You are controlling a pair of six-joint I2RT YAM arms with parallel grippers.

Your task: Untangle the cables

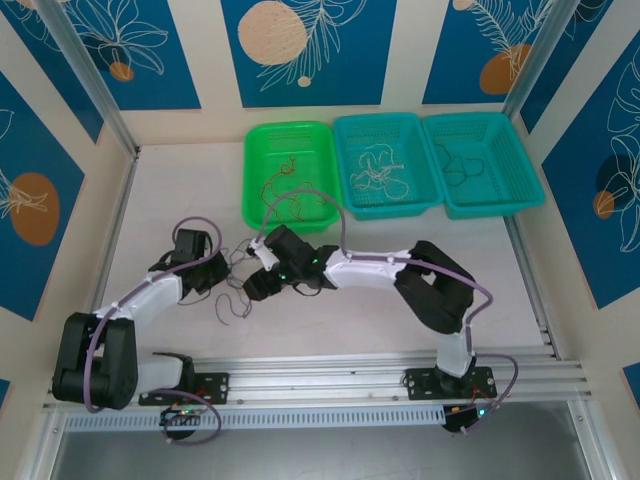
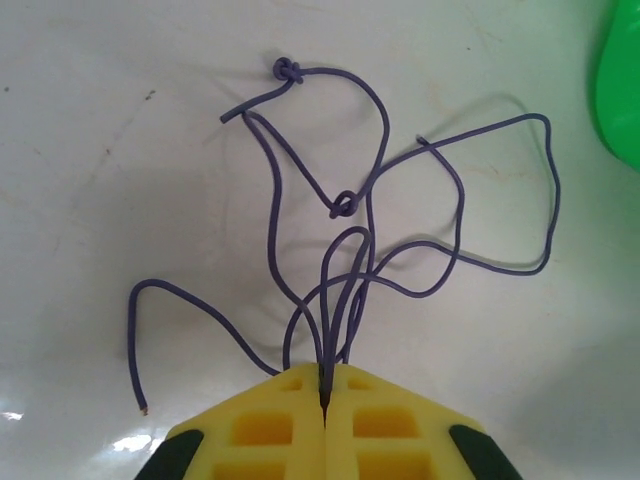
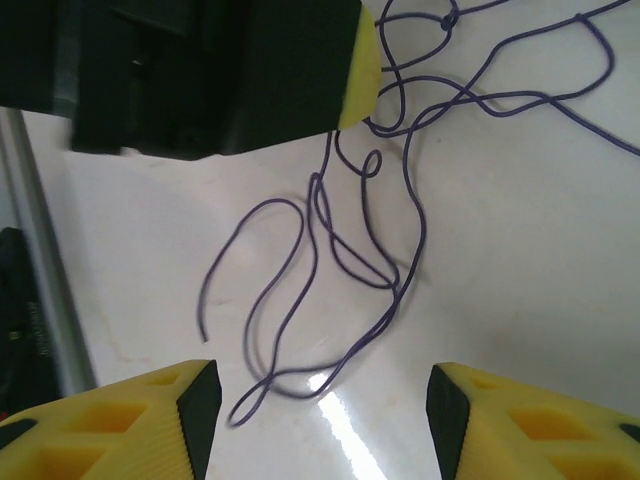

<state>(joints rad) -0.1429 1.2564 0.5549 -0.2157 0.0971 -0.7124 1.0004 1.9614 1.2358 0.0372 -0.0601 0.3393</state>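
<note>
My left gripper has several crossing strands of cable in one bunch, so it should hold them still while my right gripper grabs the loose loops and pulls them away.
A clump of thin dark purple cables lies on the white table, with small knots in it. My left gripper is shut on several strands where they bunch together. My right gripper hangs open just over loose loops of the same cables, touching none of them, and faces the left gripper's yellow fingertip. From above, the left gripper and right gripper meet over the cables at the table's middle left.
Three baskets line the back edge: a green basket with reddish-brown wires, a teal basket with pale wires, and another teal basket with a dark wire. The green basket's edge is close to the clump. A metal rail runs along the near edge.
</note>
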